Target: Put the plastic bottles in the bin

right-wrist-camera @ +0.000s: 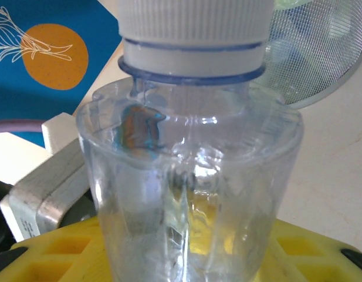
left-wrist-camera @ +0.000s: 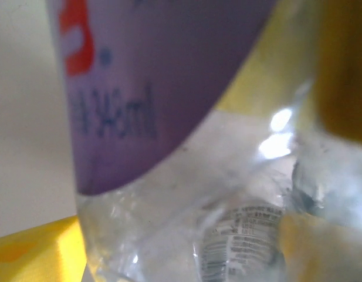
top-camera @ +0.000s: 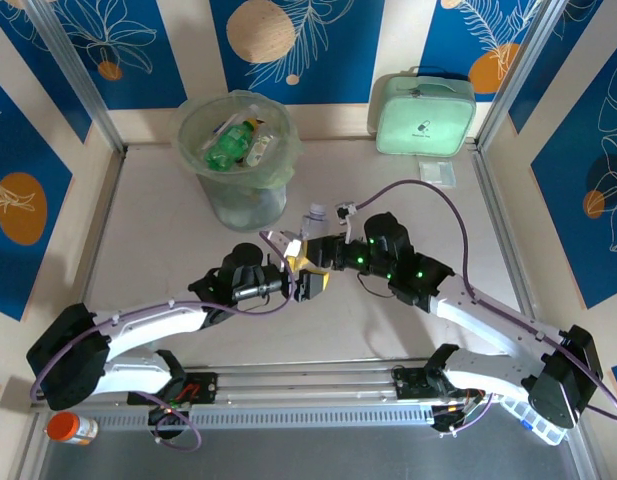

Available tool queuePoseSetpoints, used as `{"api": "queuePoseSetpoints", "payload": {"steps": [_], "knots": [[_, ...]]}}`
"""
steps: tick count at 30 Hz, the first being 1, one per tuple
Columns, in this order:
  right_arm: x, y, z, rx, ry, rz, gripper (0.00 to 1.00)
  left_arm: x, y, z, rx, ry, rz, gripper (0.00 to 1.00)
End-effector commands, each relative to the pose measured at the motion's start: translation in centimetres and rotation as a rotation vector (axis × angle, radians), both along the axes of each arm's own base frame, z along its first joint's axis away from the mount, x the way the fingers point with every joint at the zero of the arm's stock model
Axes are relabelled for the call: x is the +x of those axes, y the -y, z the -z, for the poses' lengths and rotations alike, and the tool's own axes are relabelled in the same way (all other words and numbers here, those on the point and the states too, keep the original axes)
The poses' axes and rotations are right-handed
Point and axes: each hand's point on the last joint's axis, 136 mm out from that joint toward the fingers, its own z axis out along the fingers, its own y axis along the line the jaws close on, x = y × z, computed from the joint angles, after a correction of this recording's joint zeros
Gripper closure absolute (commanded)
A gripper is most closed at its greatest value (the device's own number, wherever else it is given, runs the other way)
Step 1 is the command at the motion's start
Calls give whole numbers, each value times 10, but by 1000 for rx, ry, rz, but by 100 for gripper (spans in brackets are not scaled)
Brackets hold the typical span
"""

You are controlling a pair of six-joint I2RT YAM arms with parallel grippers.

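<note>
My right gripper and my left gripper are both around the bottle (top-camera: 314,222), so next my right gripper opens and moves away first. Then my left gripper should carry the bottle to the bin (top-camera: 238,142).
A clear plastic bottle (top-camera: 310,228) with a pale cap is held in the middle of the table, where my two grippers meet. My right gripper (top-camera: 321,258) is shut on its body. In the right wrist view the bottle (right-wrist-camera: 189,176) rises between yellow fingers (right-wrist-camera: 46,247), cap pointing away. My left gripper (top-camera: 296,268) reaches in from the left, and its yellow fingers (left-wrist-camera: 34,252) stand on either side of the same bottle (left-wrist-camera: 186,194), close to its violet-blue label. The bin (top-camera: 191,128) stands at the back left with several bottles in it, one of them green (top-camera: 228,148).
A mint-green zipped case (top-camera: 424,113) stands at the back right, with a small white packet (top-camera: 438,171) in front of it. An orange-capped jar (top-camera: 70,428) lies by the left arm's base. The bin's wall (right-wrist-camera: 321,53) shows beyond the bottle in the right wrist view.
</note>
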Motion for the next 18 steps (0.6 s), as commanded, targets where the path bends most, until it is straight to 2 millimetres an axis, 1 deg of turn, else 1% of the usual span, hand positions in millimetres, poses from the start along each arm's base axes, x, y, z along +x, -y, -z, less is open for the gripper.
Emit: {"api": "queuePoseSetpoints", "payload": {"steps": [1, 5, 7, 11, 13, 16, 18], "knots": [[7, 11, 13, -65, 28, 63, 50, 6, -5, -25, -46, 65, -29, 18], [8, 8, 18, -73, 33, 66, 55, 9, -12, -29, -39, 94, -58, 20], [7, 5, 20, -73, 29, 60, 56, 9, -12, -28, -36, 93, -63, 21], [4, -2, 20, -45, 21, 32, 56, 10, -6, -21, -27, 73, -42, 30], [2, -3, 19, -33, 19, 24, 56, 10, -2, -17, -21, 58, -26, 30], [1, -4, 18, -21, 21, 16, 56, 10, 4, -13, -17, 42, -6, 25], [-1, -4, 17, -15, 19, 13, 56, 9, 4, -13, -20, 43, -3, 28]]}}
